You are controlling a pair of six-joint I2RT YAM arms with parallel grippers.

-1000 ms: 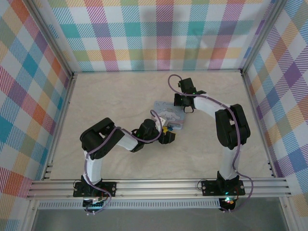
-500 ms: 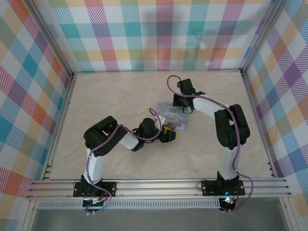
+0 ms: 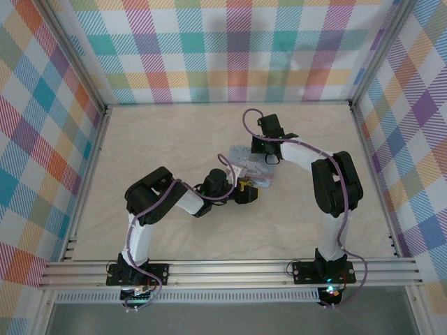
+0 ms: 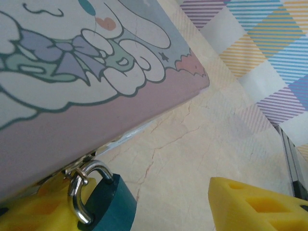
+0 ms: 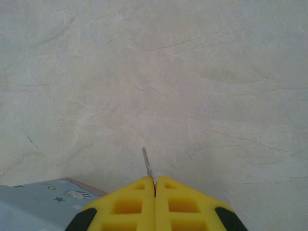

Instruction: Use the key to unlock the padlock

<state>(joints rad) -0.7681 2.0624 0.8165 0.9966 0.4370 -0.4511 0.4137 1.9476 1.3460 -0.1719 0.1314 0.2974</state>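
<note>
Next, my right gripper pushes the tin's end (image 3: 272, 174) to straighten the tin, because the tin sits crooked and its padlock (image 4: 113, 202) lies against one finger of my left gripper.
The padlock (image 4: 113, 207) has a dark teal-grey body and a silver shackle hooked through the clasp of the pale-blue cartoon tin (image 4: 72, 62). It rests against the left finger (image 4: 33, 211) of my left gripper (image 4: 159, 202). The other finger (image 4: 255, 202) stands well apart, so the jaws are open. From above, the left gripper (image 3: 244, 192) sits at the tin's (image 3: 249, 162) near edge. My right gripper (image 5: 155, 185) is shut on the key (image 5: 148, 166), whose thin blade pokes out forward. It hovers at the tin's far side (image 3: 268, 155).
The tin's corner (image 5: 43, 195) shows at the lower left of the right wrist view. Pale marbled tabletop (image 3: 160, 139) lies all round. Plaid walls with aluminium rails (image 3: 377, 174) close in the left, back and right sides.
My left arm has pushed a little to the right and the tin has shifted slightly to the right. The right gripper has barely moved and still grips the key.
</note>
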